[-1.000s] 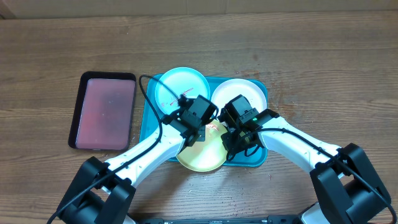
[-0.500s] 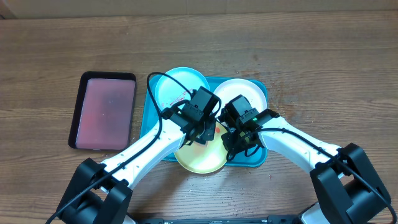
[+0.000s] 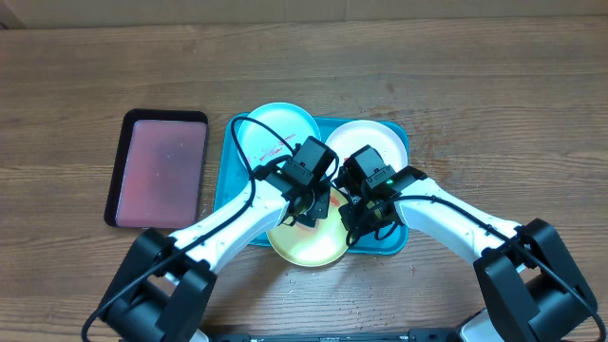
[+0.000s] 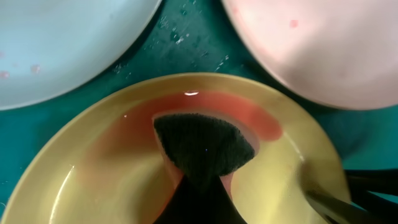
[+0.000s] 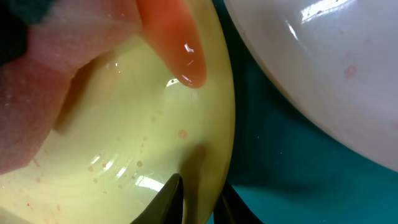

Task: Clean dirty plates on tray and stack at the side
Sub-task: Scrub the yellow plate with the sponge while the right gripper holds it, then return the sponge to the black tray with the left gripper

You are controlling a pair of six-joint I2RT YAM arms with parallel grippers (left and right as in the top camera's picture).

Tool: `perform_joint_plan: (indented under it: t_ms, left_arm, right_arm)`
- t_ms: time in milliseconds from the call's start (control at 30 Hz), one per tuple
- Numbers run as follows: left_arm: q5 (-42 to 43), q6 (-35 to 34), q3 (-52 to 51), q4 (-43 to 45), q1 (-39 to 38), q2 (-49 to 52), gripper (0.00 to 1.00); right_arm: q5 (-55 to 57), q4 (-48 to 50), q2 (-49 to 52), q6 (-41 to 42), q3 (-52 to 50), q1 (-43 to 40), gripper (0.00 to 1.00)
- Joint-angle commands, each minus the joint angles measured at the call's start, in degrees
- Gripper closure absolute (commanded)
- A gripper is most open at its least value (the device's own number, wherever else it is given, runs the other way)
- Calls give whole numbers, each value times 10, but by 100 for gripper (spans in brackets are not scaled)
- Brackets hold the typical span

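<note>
A red smear (image 4: 258,122) reaches out past the sponge on the plate, so next my left gripper picks the sponge up off the plate and dips it in the black tray (image 3: 160,173) first.
The lime-green-rimmed plate (image 3: 304,242) lies at the front of the turquoise tray (image 3: 226,185), overhanging its front rim. My left gripper (image 3: 312,202) is shut on a dark sponge (image 4: 205,146) pressed on the plate's red-smeared centre (image 4: 93,180). My right gripper (image 3: 357,218) is shut on the plate's right rim (image 5: 208,186), one finger inside and one outside. The light blue plate (image 3: 271,133) and the white plate (image 3: 372,142) lie side by side at the back of the tray, with faint red spots; they also show in the left wrist view (image 4: 62,43) (image 4: 323,43).
A black tray with a pink inside (image 3: 159,169) lies on the wooden table left of the turquoise tray. Water drops sit on the tray floor (image 4: 193,37) between the plates. Bare wood surrounds the tray at the back and right.
My left gripper has moved a little right and forward with the sponge, over the lime plate's centre. The right gripper has stayed on the plate's rim.
</note>
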Motion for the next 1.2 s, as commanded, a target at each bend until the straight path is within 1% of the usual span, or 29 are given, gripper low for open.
perform_joint_plan:
  t_ms: [0,100,200,300,400,500,600,667,767,800,867,900,1000,1100,1167]
  left_arm:
    - [-31,-35,-4,2,3,27,96]
    - [-103,-41,2,-12,5,23,96]
    - [-144,-40,21,-47,9,12,96]
    - [-135,-13,39,-65,13,-9,96]
    - [-93,18,50,-63,16,-39,96]
    - [-78,31,54,-62,16,-65,96]
    - [-81,31,54,-73,30,-93,96]
    - [-81,31,54,-83,49,-107,96]
    - [-80,39,54,-99,98,-124,96]
    - [-69,59,54,-103,136,-129,96]
    - [-49,88,54,-103,170,-129,96]
    - [-40,103,54,-103,190,-129,96]
    - [-34,129,53,-103,240,-129,96]
    - [-33,132,53,-103,284,-128,96]
    - [-33,133,53,-103,308,-127,96]
  right_arm:
    - [6,-4,3,1,11,2,82]
    - [6,-5,3,1,11,2,82]
    - [6,-4,3,1,11,2,82]
    - [17,-3,3,1,11,2,82]
    - [21,-2,3,1,11,2,81]
    - [21,-1,3,1,11,2,69]
    - [21,2,3,1,11,2,68]
    - [10,5,3,1,10,2,69]
    - [-28,9,3,1,10,3,80]
    - [-31,13,3,1,10,3,86]
    - [-31,22,3,1,10,3,91]
    - [-31,26,3,1,11,3,95]
    - [-31,23,1,1,20,3,96]
    - [-23,16,-6,2,41,3,96]
    - [3,9,-14,2,62,3,96]
